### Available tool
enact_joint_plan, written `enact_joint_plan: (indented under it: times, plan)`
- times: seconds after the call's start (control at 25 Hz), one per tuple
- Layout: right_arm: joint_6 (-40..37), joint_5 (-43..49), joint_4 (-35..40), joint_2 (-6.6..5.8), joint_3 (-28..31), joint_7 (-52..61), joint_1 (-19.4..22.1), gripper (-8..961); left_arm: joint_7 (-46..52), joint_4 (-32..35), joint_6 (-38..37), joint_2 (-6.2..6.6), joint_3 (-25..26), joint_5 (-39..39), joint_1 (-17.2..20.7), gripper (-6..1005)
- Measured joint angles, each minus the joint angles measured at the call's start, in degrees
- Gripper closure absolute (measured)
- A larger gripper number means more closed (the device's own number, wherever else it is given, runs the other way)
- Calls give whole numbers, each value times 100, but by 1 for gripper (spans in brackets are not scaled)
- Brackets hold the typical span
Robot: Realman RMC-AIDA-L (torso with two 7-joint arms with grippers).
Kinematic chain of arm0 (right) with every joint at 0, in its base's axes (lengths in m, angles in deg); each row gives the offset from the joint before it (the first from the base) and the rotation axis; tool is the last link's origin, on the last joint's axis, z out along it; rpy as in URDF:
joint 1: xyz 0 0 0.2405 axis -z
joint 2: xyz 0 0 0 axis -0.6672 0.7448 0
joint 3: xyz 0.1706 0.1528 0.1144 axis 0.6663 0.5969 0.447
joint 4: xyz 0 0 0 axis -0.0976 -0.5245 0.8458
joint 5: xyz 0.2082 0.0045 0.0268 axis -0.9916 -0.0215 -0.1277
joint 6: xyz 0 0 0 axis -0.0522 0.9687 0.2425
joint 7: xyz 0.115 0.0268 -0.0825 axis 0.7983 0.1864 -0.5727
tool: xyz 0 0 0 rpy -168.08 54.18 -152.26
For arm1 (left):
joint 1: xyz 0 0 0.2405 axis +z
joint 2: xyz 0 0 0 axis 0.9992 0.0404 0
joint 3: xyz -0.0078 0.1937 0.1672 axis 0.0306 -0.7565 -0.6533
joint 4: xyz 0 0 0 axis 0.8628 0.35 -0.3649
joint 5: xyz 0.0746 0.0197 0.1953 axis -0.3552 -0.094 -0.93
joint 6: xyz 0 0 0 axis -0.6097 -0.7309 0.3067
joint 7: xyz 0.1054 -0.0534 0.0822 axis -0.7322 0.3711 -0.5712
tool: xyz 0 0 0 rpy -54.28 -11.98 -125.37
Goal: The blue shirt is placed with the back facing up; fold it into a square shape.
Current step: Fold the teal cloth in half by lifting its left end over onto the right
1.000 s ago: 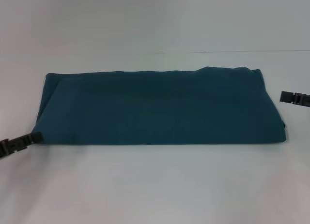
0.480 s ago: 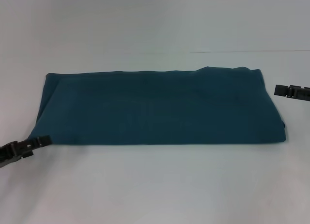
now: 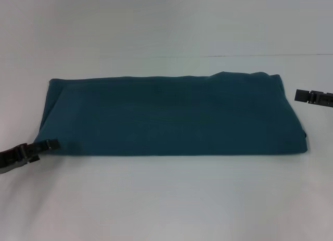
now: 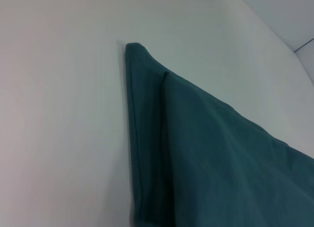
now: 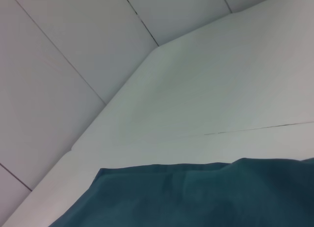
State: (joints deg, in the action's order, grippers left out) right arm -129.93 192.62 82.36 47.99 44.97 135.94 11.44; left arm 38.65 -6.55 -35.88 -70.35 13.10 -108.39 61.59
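The shirt's other end is close to my right gripper. My left gripper should take a new grip beside the shirt's near corner and drag the shirt closer before folding.
The blue shirt lies folded into a long, plain teal band across the middle of the white table. No lettering shows. My left gripper reaches in low from the left, and its tip meets the shirt's near left corner. In the left wrist view the shirt shows a layered folded edge running to a pointed corner. My right gripper hangs just off the shirt's right end, near the far corner and apart from the cloth. The right wrist view looks over the shirt's far edge.
White table surrounds the shirt on all sides, with a wide strip in front. A thin seam line crosses the table behind the shirt. Pale wall panels rise beyond the table's far edge.
My left gripper has slid rightward along the near edge until its tip reaches the shirt's near left corner. My right gripper rose slightly and shifted inward. The shirt has not moved.
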Motion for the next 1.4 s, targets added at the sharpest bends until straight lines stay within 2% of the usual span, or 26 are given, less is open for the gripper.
enact_joint_plan:
  times: [0.2, 1.16, 1.4]
  plan:
    - [-11, 0, 0, 0, 6, 7, 0, 27, 88, -31, 177, 3, -211, -4, -23, 92]
    - [-22, -8, 0, 10, 19, 14, -1, 31, 131, -26, 480, 23, -397, -11, -200, 95]
    - [-22, -8, -1, 13, 19, 6, -2, 33, 134, -17, 664, 22, -374, 2, -169, 233]
